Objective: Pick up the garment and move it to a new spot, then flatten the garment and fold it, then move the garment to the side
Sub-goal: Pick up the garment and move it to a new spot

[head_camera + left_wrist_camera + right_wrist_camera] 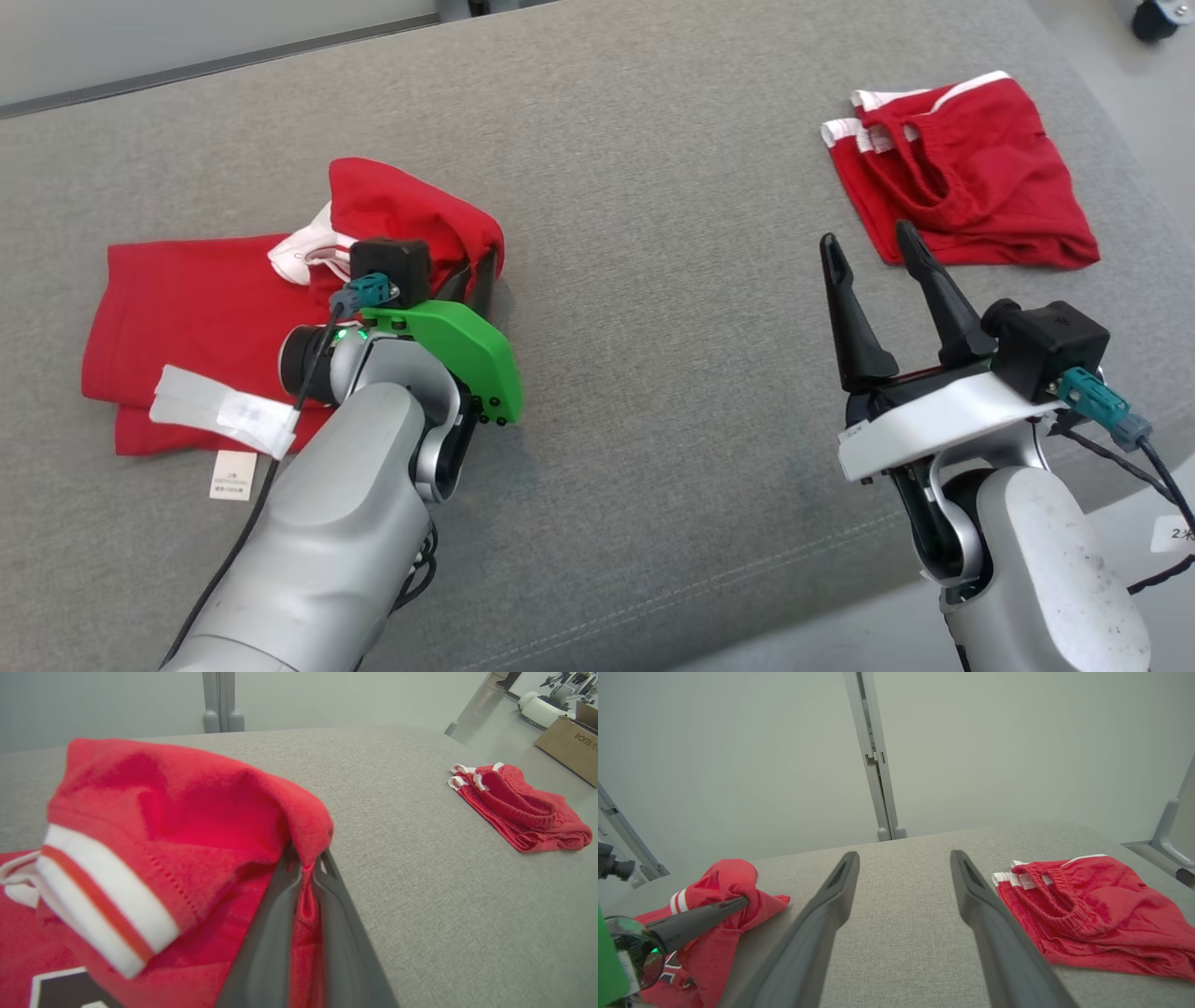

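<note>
Crumpled white cloth (309,245) is bunched up against the red garment, so the near white sleeve should spread out into a wide flat panel when I pull the sleeve's tip.
The garment (187,317) is a red shirt with white-and-red cuffs, lying at the left of the grey padded table (653,187). Its right part is lifted into a peak. My left gripper (476,271) is shut on that raised fold. The left wrist view shows red cloth (187,826) pinched between the two dark fingers of the left gripper (308,858), with a striped cuff (103,905) hanging to the left. In the right wrist view the held garment (724,891) rises at the far left. My right gripper (873,245) (903,856) stands open above bare table, holding nothing.
A second red piece, shorts (971,177) (518,807) (1101,905) with white trim, lies folded at the table's far right, just beyond my right fingertips. A cardboard box (567,746) stands off the table. A white label (224,411) lies on the shirt's near edge.
</note>
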`<state>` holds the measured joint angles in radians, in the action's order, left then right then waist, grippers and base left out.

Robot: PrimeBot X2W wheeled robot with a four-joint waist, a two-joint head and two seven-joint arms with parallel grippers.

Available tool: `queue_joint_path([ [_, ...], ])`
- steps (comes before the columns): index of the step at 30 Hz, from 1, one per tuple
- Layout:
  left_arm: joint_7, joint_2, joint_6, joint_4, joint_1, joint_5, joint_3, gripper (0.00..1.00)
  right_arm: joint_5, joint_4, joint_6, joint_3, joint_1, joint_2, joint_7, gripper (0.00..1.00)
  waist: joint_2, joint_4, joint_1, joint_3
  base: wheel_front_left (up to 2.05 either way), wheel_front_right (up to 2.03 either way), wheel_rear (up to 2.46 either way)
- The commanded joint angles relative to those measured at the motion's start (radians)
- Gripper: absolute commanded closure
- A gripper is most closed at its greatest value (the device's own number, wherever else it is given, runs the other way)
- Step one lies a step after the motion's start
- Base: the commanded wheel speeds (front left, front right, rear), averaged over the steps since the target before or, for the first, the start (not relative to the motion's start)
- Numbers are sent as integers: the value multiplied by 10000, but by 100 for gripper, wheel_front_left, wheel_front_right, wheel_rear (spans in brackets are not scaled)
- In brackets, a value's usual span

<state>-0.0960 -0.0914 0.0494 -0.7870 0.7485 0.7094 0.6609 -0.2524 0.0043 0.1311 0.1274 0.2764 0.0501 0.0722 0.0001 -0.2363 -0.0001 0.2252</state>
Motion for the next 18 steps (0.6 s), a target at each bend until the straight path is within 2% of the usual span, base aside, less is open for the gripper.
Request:
queue_joint_path([
  [1, -83, 61, -76, -51, 152, 61, 30, 98, -37, 58, -8, 27, 84, 11, 73, 0, -1, -485, 1, -71, 0, 0, 0],
  [2, -152, 142, -147, -253, 233, 91, 82, 89, -53, 113, -8, 60, 108, 11, 103, 0, -1, -552, 1, -89, 0, 0, 0],
  [3, -233, 205, -210, -466, 313, 121, 129, 75, -58, 162, -8, 103, 123, 11, 112, 0, -1, -608, 1, -115, 0, 0, 0],
  [4, -302, 253, -261, -647, 357, 131, 206, 55, -61, 222, -8, 142, 133, 10, 117, 0, -1, -656, 1, -148, 0, 0, 0],
  [5, -359, 290, -325, -820, 404, 131, 306, 19, -54, 272, -8, 163, 128, 8, 119, 0, -1, -687, 1, -182, 0, 0, 0],
  [6, -422, 328, -358, -955, 436, 194, 385, 0, -44, 318, -8, 172, 122, 9, 128, 0, -1, -704, 1, -208, 0, 0, 0],
  [10, -571, 394, -668, -930, 375, 671, 1037, 0, 83, 383, -8, -19, 19, 9, 129, 0, -1, -556, 1, -329, 0, 0, 0],
  [18, -1056, 383, -530, -338, 41, 866, 1984, 0, 388, 236, -8, -448, -339, 12, 2, 0, -1, 500, 1, -744, 0, 0, 0],
])
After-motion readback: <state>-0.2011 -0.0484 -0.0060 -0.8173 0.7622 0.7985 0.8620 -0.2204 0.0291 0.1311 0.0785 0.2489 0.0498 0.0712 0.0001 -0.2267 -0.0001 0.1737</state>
